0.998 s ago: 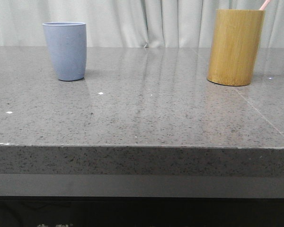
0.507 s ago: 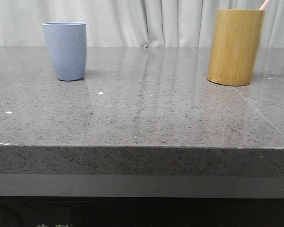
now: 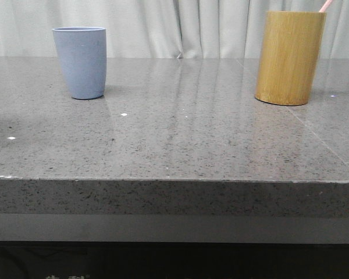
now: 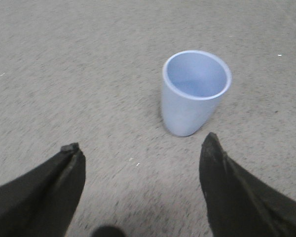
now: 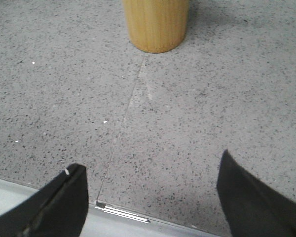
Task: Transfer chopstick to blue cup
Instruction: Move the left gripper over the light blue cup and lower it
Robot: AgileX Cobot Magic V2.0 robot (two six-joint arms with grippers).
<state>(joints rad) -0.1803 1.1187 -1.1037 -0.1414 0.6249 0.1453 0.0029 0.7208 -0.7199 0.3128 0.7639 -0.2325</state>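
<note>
The blue cup (image 3: 81, 64) is far from the bamboo cylinder. My left gripper should first put the cup down closer to the cylinder (image 3: 191, 97), and then my right gripper should take the chopstick.
The blue cup (image 3: 79, 62) stands upright at the back left of the grey table; it looks empty inside (image 4: 196, 90). A pink chopstick (image 3: 326, 5) pokes out of the top of the bamboo cylinder (image 3: 289, 57) at the back right. My left gripper (image 4: 140, 143) is open above the table, a short way in front of the blue cup, with nothing between its fingers. My right gripper (image 5: 150, 165) is open over the table's front edge, well short of the bamboo cylinder (image 5: 156, 23), whose top is cut off in the right wrist view.
The grey speckled table (image 3: 180, 133) has a seam line (image 5: 126, 113) running from the bamboo cylinder toward the front edge (image 3: 174, 180). A pale curtain (image 3: 180, 26) hangs behind the table.
A faint shadow has appeared on the table at the left edge of the front view. The cups and chopstick have not moved.
</note>
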